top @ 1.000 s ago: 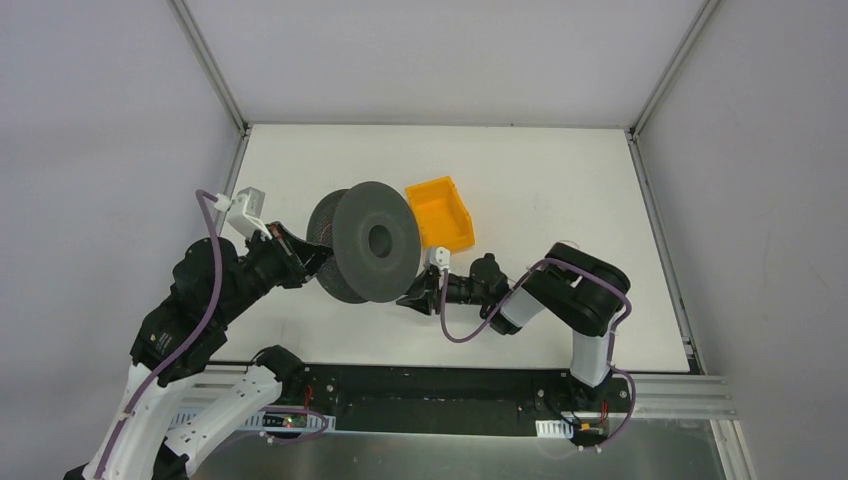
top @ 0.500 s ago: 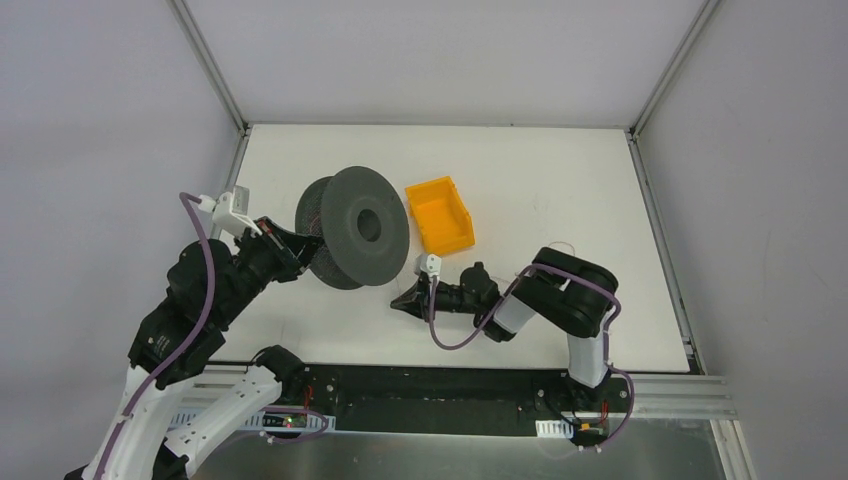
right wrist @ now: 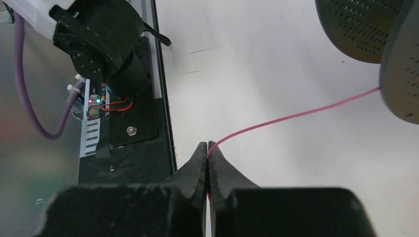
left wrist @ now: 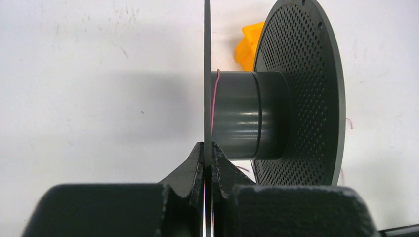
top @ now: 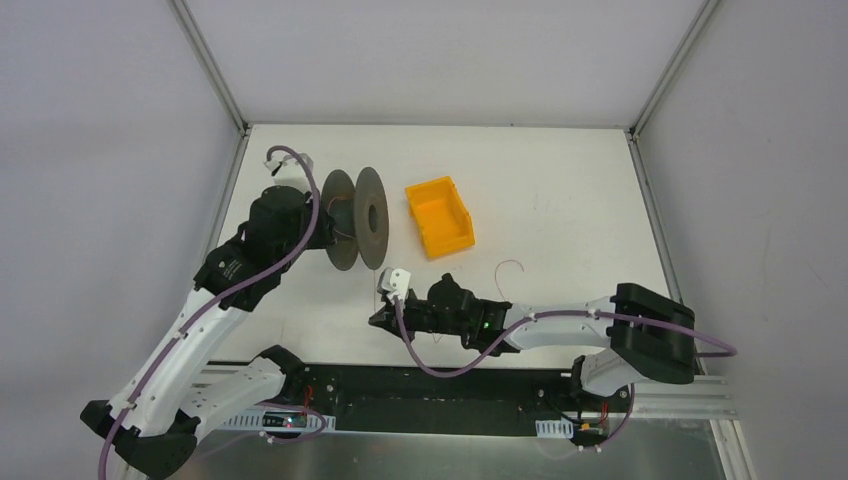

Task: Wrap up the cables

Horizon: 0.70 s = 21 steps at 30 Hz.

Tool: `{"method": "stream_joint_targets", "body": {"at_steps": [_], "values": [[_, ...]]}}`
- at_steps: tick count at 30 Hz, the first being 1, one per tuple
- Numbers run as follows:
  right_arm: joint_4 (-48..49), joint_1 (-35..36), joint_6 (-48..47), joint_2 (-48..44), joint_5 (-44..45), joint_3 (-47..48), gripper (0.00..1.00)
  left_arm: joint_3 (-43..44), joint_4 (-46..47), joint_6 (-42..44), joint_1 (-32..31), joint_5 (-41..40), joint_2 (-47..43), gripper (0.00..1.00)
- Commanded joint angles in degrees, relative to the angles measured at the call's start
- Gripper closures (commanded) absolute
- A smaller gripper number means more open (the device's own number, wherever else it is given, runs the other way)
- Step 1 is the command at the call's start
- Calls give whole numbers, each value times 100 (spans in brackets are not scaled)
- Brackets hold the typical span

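Note:
The cable is stretched tight from the spool's rim (right wrist: 380,89) to my right gripper. I should keep bringing it over the spool's hub (top: 343,216) until it crosses, then let go.
The dark grey spool (top: 357,218) is held in the air above the table's left, with a perforated flange (left wrist: 301,89) and a hub (left wrist: 244,113). My left gripper (top: 322,228) is shut on the spool's thin left flange (left wrist: 208,144). A very thin reddish cable (left wrist: 214,98) lies against the hub. My right gripper (top: 378,318) is near the front edge, shut on the cable (right wrist: 208,144). The cable (right wrist: 296,116) runs taut from the fingers up to the spool (right wrist: 395,74). A loose reddish end (top: 510,267) lies on the table to the right.
An orange bin (top: 440,215) stands just right of the spool and shows behind it in the left wrist view (left wrist: 249,42). The left arm's base (right wrist: 108,44) and the black front rail (top: 440,385) lie close to my right gripper.
My left arm has carried the spool down and away and turned it edge-on. My right arm has stretched out leftward and toward the front edge, holding the cable.

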Motion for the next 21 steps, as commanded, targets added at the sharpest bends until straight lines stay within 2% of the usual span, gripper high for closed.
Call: {"method": "stream_joint_targets", "body": {"at_steps": [1,7,14,21], "values": [[-2052,151,-174,-495,902,698,100,-105,901,1024,15,-254,175,100],[-2956,150,-585,-672,1400,1577,100,-903,1225,1653,15,517,253,100],[-2694,-280,-491,-612,1144,2000,100,-810,939,2052,15,997,425,100],[-2971,-736,-662,-548,1252,2411,100,-876,909,2604,9,1827,489,100]]}}
